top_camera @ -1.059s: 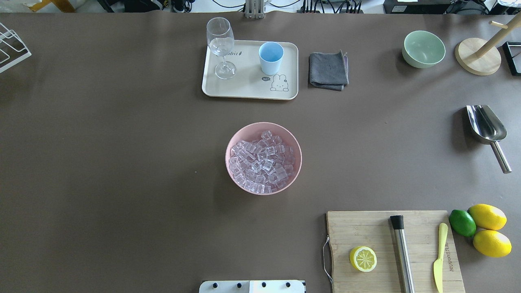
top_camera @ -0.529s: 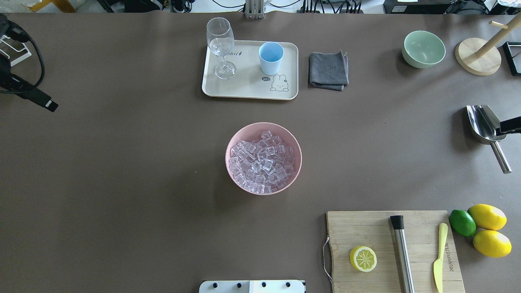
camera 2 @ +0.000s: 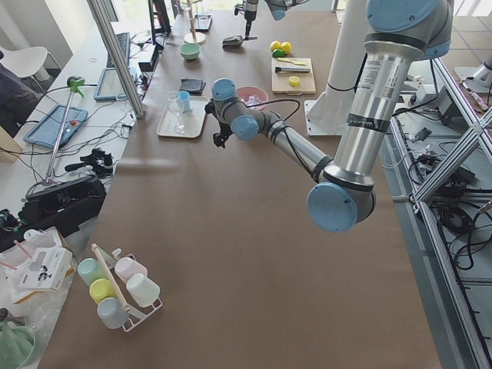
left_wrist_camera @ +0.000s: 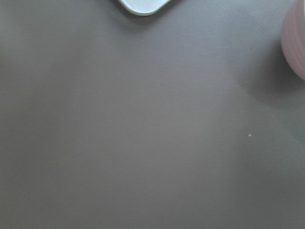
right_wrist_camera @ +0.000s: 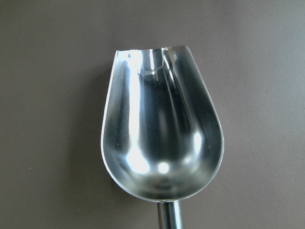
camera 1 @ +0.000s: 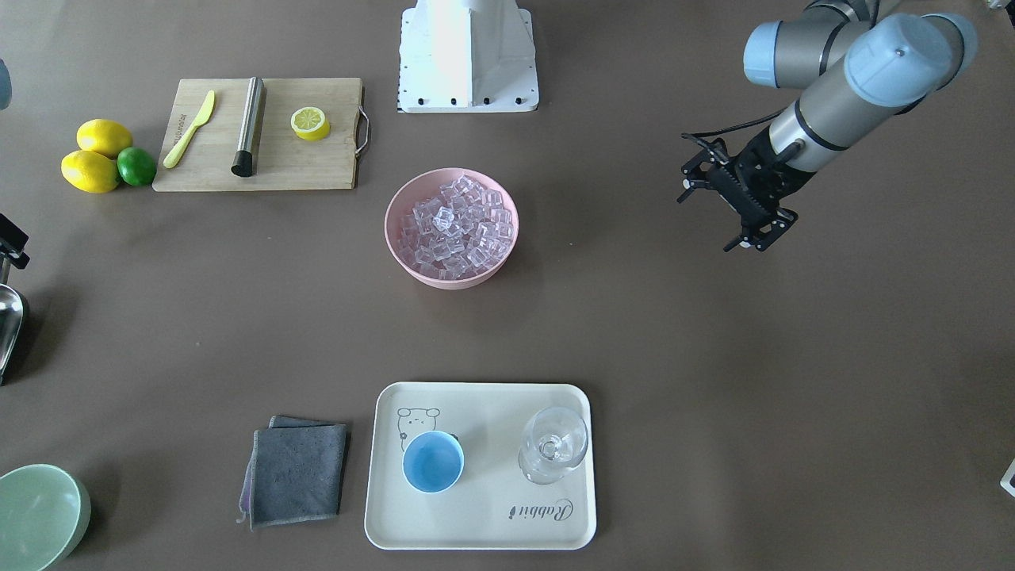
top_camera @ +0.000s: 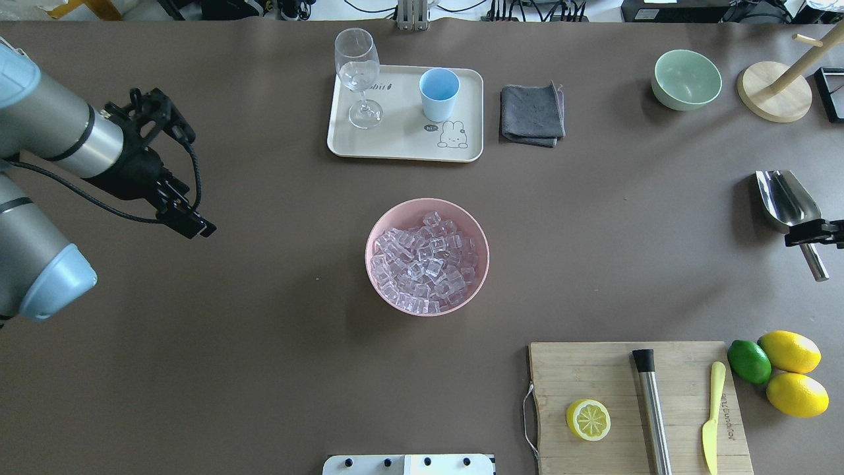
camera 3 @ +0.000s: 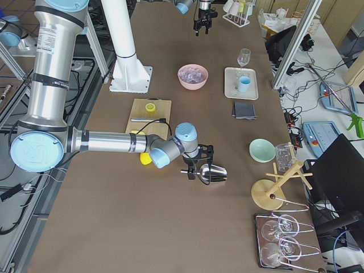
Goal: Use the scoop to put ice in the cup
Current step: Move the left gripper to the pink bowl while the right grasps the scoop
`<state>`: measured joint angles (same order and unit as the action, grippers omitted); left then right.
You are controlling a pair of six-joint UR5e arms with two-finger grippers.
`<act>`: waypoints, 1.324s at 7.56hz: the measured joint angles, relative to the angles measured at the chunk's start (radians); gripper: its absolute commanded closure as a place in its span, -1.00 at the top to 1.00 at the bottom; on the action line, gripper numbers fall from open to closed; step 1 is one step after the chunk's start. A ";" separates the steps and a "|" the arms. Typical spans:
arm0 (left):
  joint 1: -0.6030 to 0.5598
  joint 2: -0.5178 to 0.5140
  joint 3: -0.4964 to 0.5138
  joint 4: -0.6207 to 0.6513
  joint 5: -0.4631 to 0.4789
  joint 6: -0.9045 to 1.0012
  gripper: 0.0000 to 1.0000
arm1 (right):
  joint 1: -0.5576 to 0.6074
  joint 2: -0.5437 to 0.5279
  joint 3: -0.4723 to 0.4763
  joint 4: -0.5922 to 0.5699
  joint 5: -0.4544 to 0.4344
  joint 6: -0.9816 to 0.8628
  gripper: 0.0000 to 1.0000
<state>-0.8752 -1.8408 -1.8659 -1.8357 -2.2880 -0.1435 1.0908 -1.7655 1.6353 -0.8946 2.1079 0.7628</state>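
I see loose ice cubes (camera 1: 454, 224) piled up close to the pink bowl's rim (camera 1: 513, 246), so I expect some to spill out when I dig in with the scoop.
The ice (top_camera: 425, 260) fills a pink bowl (top_camera: 379, 227) at the table's middle, also in the front view (camera 1: 452, 224). The light-blue cup (top_camera: 439, 92) stands upright on a cream tray (top_camera: 402, 142), also in the front view (camera 1: 433, 462). The steel scoop (top_camera: 784, 198) lies at the right edge, trough facing up, and fills the right wrist view (right_wrist_camera: 162, 138). My right gripper (top_camera: 814, 234) hovers over the junction of the scoop's trough and handle, open and holding nothing. My left gripper (top_camera: 201, 185) is open and empty above bare table, left of the bowl.
A wine glass (top_camera: 357, 72) shares the tray. A grey cloth (top_camera: 533, 113) and a green bowl (top_camera: 686, 79) lie at the back right. A cutting board (top_camera: 633, 402) holds a lemon half, a steel cylinder and a knife. Lemons and a lime (top_camera: 748, 361) sit beside it.
My left arm has swung in from the left edge toward the table's middle. My right gripper has come in from the right edge over the scoop's handle. The objects have not moved.
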 measured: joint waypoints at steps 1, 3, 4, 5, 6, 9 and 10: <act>0.079 -0.010 0.002 -0.055 0.078 0.001 0.98 | -0.014 -0.002 -0.003 0.004 -0.002 0.001 0.19; 0.194 -0.013 0.046 -0.208 0.182 0.014 0.98 | -0.032 -0.004 -0.009 0.006 -0.001 -0.007 -0.99; 0.226 -0.014 0.072 -0.262 0.207 0.064 0.98 | -0.035 -0.007 -0.011 0.006 0.002 -0.014 -1.00; 0.247 -0.017 0.088 -0.289 0.217 0.133 0.98 | -0.036 -0.015 -0.012 0.007 0.004 -0.020 -1.00; 0.263 -0.025 0.099 -0.306 0.223 0.182 0.98 | -0.036 -0.022 -0.012 0.008 0.012 -0.023 -1.00; 0.318 -0.040 0.197 -0.523 0.267 0.218 0.98 | -0.026 -0.029 0.025 -0.008 0.089 -0.065 -1.00; 0.330 -0.047 0.229 -0.583 0.273 0.220 0.98 | 0.003 -0.027 0.057 -0.060 0.107 -0.127 -1.00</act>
<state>-0.5455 -1.8874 -1.6370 -2.4189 -2.0150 0.0764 1.0943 -1.7924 1.6925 -0.9550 2.2149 0.6362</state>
